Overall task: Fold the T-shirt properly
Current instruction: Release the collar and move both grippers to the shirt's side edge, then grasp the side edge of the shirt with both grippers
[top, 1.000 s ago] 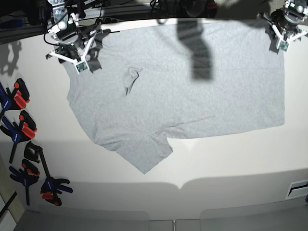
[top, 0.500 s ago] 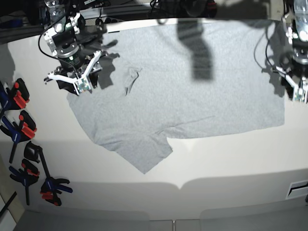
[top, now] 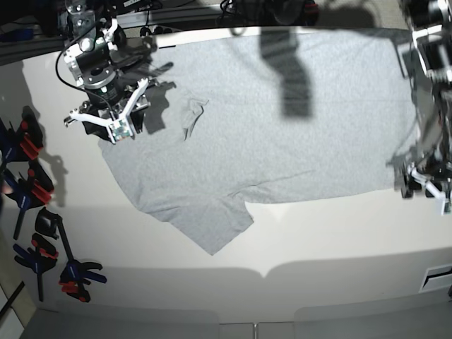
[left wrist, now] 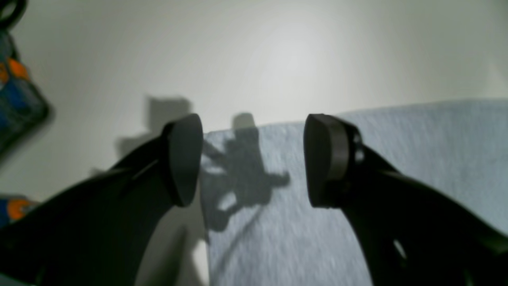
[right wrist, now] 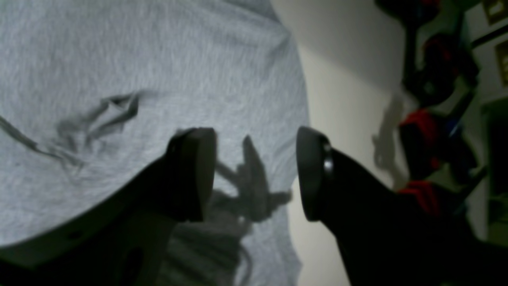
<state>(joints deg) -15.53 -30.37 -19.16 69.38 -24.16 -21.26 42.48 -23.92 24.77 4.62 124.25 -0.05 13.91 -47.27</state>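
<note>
The T-shirt's front edge (top: 321, 198) will fold over in a long strip when I carry it back, because a thin crease (top: 279, 179) runs in from the T-shirt's sleeve.
The light grey T-shirt (top: 282, 134) lies spread flat on the white table, plain side up, with a small wrinkle (top: 194, 113) near its left part and one sleeve (top: 215, 226) pointing to the front. No lettering shows. My right gripper (top: 107, 120) is open and empty just above the shirt's left edge; in the right wrist view it (right wrist: 254, 174) hovers over the grey cloth (right wrist: 119, 59). My left gripper (top: 424, 185) is open and empty at the shirt's front right corner; in the left wrist view it (left wrist: 254, 159) straddles that corner (left wrist: 317, 238).
Several blue, black and red-orange clamps (top: 32, 191) lie along the table's left side, also seen in the right wrist view (right wrist: 428, 131). Bare white table (top: 339, 233) stretches in front of the shirt. A dark shadow (top: 289, 70) falls across the shirt's back.
My left gripper has moved from the shirt's back right corner along the right edge to the front right corner. My right gripper has moved slightly forward at the left edge. Both stayed open.
</note>
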